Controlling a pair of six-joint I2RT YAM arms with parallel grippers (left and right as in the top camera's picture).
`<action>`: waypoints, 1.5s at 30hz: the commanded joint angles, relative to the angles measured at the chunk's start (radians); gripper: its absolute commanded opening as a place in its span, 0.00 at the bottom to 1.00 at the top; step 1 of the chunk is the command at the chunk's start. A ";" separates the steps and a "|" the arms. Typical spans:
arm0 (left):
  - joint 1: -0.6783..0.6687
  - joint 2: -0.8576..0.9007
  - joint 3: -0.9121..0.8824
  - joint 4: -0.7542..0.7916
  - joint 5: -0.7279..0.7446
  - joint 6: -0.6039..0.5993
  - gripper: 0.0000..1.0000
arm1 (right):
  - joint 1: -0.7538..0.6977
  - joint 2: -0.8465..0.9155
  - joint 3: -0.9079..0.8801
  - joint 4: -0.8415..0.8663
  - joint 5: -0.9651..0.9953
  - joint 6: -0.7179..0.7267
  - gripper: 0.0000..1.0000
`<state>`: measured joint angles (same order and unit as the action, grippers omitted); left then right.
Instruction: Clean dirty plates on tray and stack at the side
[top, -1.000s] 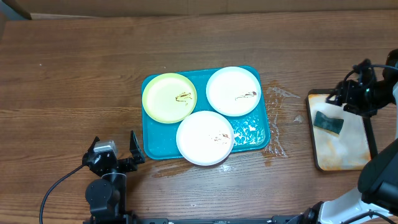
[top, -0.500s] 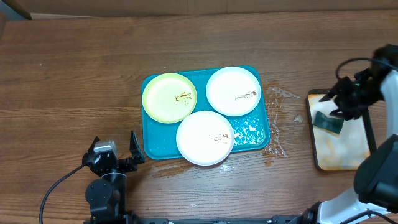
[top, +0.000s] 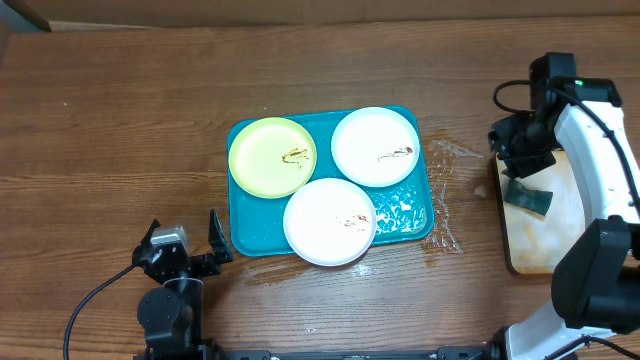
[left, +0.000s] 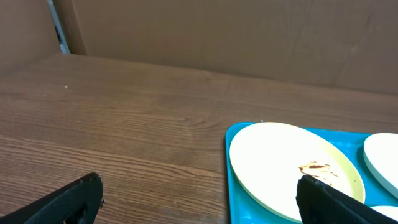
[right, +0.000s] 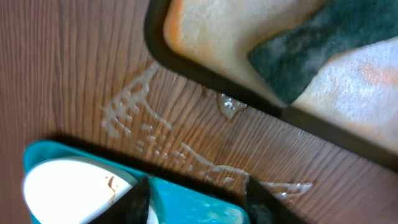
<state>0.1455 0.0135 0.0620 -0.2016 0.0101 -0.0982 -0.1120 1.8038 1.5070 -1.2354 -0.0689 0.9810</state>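
The dark green sponge slants away from the right gripper's half-closed fingers, so the robot should open them wide, turn them in line and pinch across the sponge's middle.
The teal tray lies mid-table and carries three plates. A yellow-green plate sits at its back left, a white plate at its back right, and another white plate at the front. Each has a small brown smear. My left gripper rests near the front edge, left of the tray, open and empty. In the left wrist view the yellow-green plate is at its right finger, with mostly bare wood between the fingers. My right gripper hovers over the small tray's left edge, partly open with nothing between its fingers.
A dark-rimmed small tray with a foamy inside stands at the right and holds a dark green sponge. Foamy wet streaks lie on the wood between the two trays. A cardboard wall backs the table.
My right arm has swung in from the far right to the small tray's left edge, and its jaws have narrowed. The left arm and the plates have not moved.
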 joint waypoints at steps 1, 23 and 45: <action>0.000 -0.009 -0.003 -0.001 -0.010 0.013 1.00 | -0.018 -0.017 0.013 0.019 0.005 0.048 0.41; 0.000 -0.009 -0.003 -0.001 -0.010 0.013 1.00 | -0.016 -0.017 0.013 -0.177 0.134 0.640 0.04; 0.000 -0.009 -0.003 -0.001 -0.010 0.013 1.00 | -0.058 -0.017 -0.099 -0.167 0.153 0.797 0.59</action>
<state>0.1455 0.0135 0.0620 -0.2012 0.0101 -0.0982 -0.1581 1.8038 1.4136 -1.4029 0.0467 1.7500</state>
